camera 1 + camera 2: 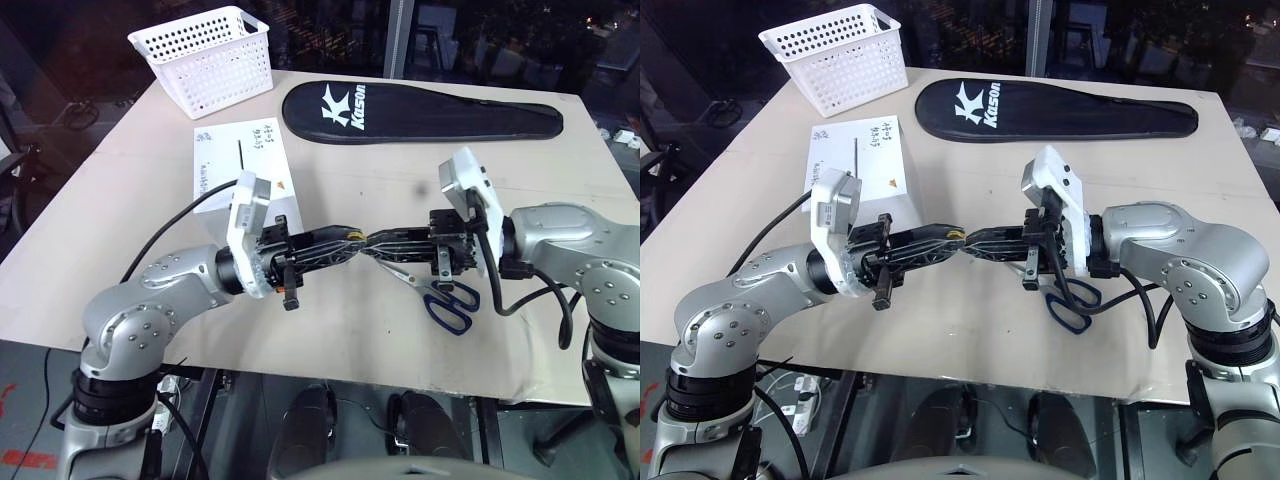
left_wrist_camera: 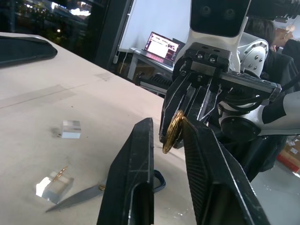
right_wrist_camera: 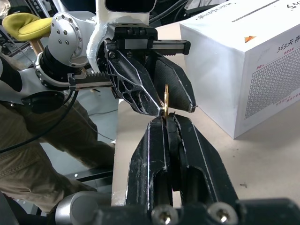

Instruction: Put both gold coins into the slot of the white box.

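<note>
The robot's right gripper is holding the gold coin (image 1: 356,236), but the slot (image 1: 240,154) is on the left gripper's side, so the left gripper should take the coin to the slot.
My two grippers meet tip to tip a little above the table, in front of the white box (image 1: 235,170). The right gripper (image 3: 165,119) is shut on a gold coin (image 3: 166,99), which stands on edge out of its tips. The left gripper (image 2: 166,124) is open by a narrow gap, its fingers on either side of that same coin (image 2: 172,132), which leans against one finger. A second gold coin (image 2: 61,174) rests on a clear plastic square on the table. The slot (image 1: 241,155) is a dark slit in the box's lettered top face.
Blue-handled scissors (image 1: 445,300) lie under the right gripper. A white perforated basket (image 1: 205,55) stands at the back left and a black racket cover (image 1: 420,110) lies at the back. Another clear square (image 2: 71,129) sits on the table. A person's leg (image 3: 28,154) shows beyond the table edge.
</note>
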Available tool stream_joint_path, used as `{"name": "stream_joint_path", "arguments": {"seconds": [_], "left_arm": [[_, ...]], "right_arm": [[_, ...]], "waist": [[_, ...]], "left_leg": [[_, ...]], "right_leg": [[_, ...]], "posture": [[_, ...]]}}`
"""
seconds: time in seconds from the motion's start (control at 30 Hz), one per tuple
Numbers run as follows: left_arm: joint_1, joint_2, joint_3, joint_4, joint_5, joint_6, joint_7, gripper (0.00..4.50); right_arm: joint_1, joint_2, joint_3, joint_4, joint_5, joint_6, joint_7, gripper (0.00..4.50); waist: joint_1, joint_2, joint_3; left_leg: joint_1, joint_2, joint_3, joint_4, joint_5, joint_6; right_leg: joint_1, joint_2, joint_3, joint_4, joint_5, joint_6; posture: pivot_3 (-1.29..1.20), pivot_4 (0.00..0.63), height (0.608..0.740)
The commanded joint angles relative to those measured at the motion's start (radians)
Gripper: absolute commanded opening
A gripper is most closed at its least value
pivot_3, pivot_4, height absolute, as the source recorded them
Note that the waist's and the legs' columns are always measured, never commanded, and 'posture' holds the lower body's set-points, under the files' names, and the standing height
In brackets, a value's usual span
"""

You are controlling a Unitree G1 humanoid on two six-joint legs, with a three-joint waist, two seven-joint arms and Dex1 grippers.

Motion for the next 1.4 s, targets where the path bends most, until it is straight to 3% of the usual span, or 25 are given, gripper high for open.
{"name": "stream_joint_path", "arguments": {"seconds": [0.03, 0.13, 0.4, 0.43, 0.47, 0.7, 0.73, 0.77, 0.83, 0.9, 1.0, 1.07, 1.27, 1.4], "left_arm": [[-0.006, -0.004, 0.01, -0.021, -0.001, -0.02, -0.001, 0.67], [-0.005, -0.004, 0.013, -0.019, -0.003, -0.021, -0.007, 0.07], [-0.008, -0.013, 0.023, -0.018, -0.01, -0.024, 0.001, 0.07], [-0.008, -0.014, 0.029, -0.017, -0.014, -0.024, 0.007, 0.03], [-0.008, -0.015, 0.039, -0.017, -0.023, -0.023, 0.02, 0.03], [0.026, -0.008, 0.175, -0.009, -0.207, 0.013, 0.204, 0.0], [0.03, -0.006, 0.194, -0.007, -0.238, 0.014, 0.24, 0.0], [0.031, -0.004, 0.21, -0.007, -0.261, 0.011, 0.278, 0.0], [0.021, -0.007, 0.234, -0.023, -0.284, -0.007, 0.377, 0.0], [-0.021, -0.02, 0.24, -0.068, -0.22, -0.042, 0.542, 0.0], [-0.141, 0.021, 0.15, -0.172, 0.132, 0.016, 0.924, 0.0], [-0.213, 0.02, 0.1, -0.177, 0.265, 0.117, 1.123, 0.0], [-0.343, -0.095, 0.024, -0.162, 0.389, 0.376, 1.326, 0.0], [-0.401, -0.163, 0.002, -0.147, 0.459, 0.476, 1.326, 0.0]], "right_arm": [[-0.003, -0.007, -0.011, -0.028, 0.026, -0.015, 0.012, 0.0], [-0.002, -0.008, -0.012, -0.028, 0.027, -0.016, 0.01, 0.0], [0.011, -0.002, -0.014, -0.033, 0.023, -0.048, 0.022, 0.0], [0.014, 0.004, -0.018, -0.029, 0.024, -0.054, 0.02, 0.31], [0.02, 0.003, -0.022, -0.028, 0.029, -0.057, 0.022, 0.31], [0.085, -0.043, -0.055, -0.029, -0.006, -0.118, 0.039, 3.51], [0.088, -0.051, -0.057, -0.025, -0.021, -0.135, 0.039, 4.14], [0.088, -0.055, -0.058, -0.019, -0.042, -0.154, 0.032, 4.46], [0.09, -0.067, -0.066, -0.008, -0.068, -0.187, 0.036, 4.46], [0.089, -0.079, -0.082, 0.003, -0.096, -0.22, 0.039, 4.46], [0.074, -0.1, -0.108, 0.029, -0.152, -0.29, 0.042, 4.46], [0.072, -0.11, -0.147, 0.042, -0.194, -0.387, 0.072, 4.46], [0.067, -0.132, -0.273, 0.13, -0.137, -0.461, 0.149, 4.46], [0.069, -0.177, -0.291, 0.156, -0.172, -0.504, 0.187, 4.46]], "waist": [[0.0, 0.0, 0.0], [0.0, 0.0, 0.0], [0.0, 0.0, 0.0], [0.0, 0.0, 0.0], [0.0, 0.0, 0.0], [0.0, -0.001, 0.001], [0.0, -0.001, 0.001], [0.0, -0.001, 0.001], [0.0, -0.002, 0.002], [0.001, -0.002, 0.002], [0.007, -0.007, 0.004], [0.006, -0.006, 0.004], [0.004, -0.007, 0.005], [0.004, -0.007, 0.005]], "left_leg": [[0.0, 0.0, 0.0, 0.0, 0.0, 0.0], [0.0, 0.0, 0.0, 0.0, 0.0, 0.0], [0.0, 0.0, 0.0, 0.0, 0.0, 0.0], [0.0, 0.0, 0.0, 0.0, 0.0, 0.0], [0.0, 0.0, 0.0, 0.0, 0.0, 0.0], [0.0, 0.0, -0.001, 0.0, 0.0, 0.0], [0.0, 0.0, -0.001, 0.0, 0.0, 0.0], [0.0, 0.0, -0.001, 0.0, 0.0, 0.0], [0.0, 0.0, -0.001, 0.0, 0.0, 0.0], [0.0, 0.0, -0.001, 0.0, 0.0, 0.0], [-0.001, -0.001, -0.003, 0.0, 0.0, 0.0], [0.0, -0.002, -0.004, 0.001, 0.0, 0.0], [0.0, -0.002, -0.003, 0.0, 0.001, -0.001], [-0.001, -0.002, -0.004, 0.0, 0.002, -0.004]], "right_leg": [[0.0, 0.0, 0.0, 0.0, 0.0, 0.0], [0.0, 0.0, 0.0, 0.0, 0.0, 0.0], [0.0, 0.0, 0.0, 0.0, -0.001, -0.002], [0.0, -0.001, 0.0, 0.0, -0.001, -0.002], [0.0, -0.001, 0.0, 0.0, -0.001, -0.002], [0.0, -0.003, 0.0, 0.0, 0.0, 0.0], [0.0, -0.003, 0.0, 0.0, 0.0, 0.0], [0.0, -0.003, 0.0, 0.0, 0.0, 0.0], [0.0, -0.003, 0.0, 0.0, 0.0, 0.0], [0.0, -0.003, 0.0, 0.0, 0.0, 0.0], [0.001, -0.003, 0.0, -0.001, 0.0, 0.001], [0.003, 0.001, 0.0, -0.001, 0.0, 0.001], [0.002, 0.001, -0.001, -0.001, 0.0, 0.003], [0.002, 0.0, -0.001, -0.001, 0.0, 0.003]], "posture": [[0.0, 0.15, 0.74], [0.0, 0.15, 0.74], [0.0, 0.15, 0.74], [0.0, 0.15, 0.74], [0.0, 0.15, 0.74], [0.0, 0.15, 0.74], [0.0, 0.15, 0.74], [0.0, 0.15, 0.74], [0.0, 0.15, 0.74], [0.0, 0.15, 0.74], [0.0, 0.15, 0.74], [0.0, 0.15, 0.74], [0.0, 0.15, 0.74], [0.0, 0.15, 0.74]]}}
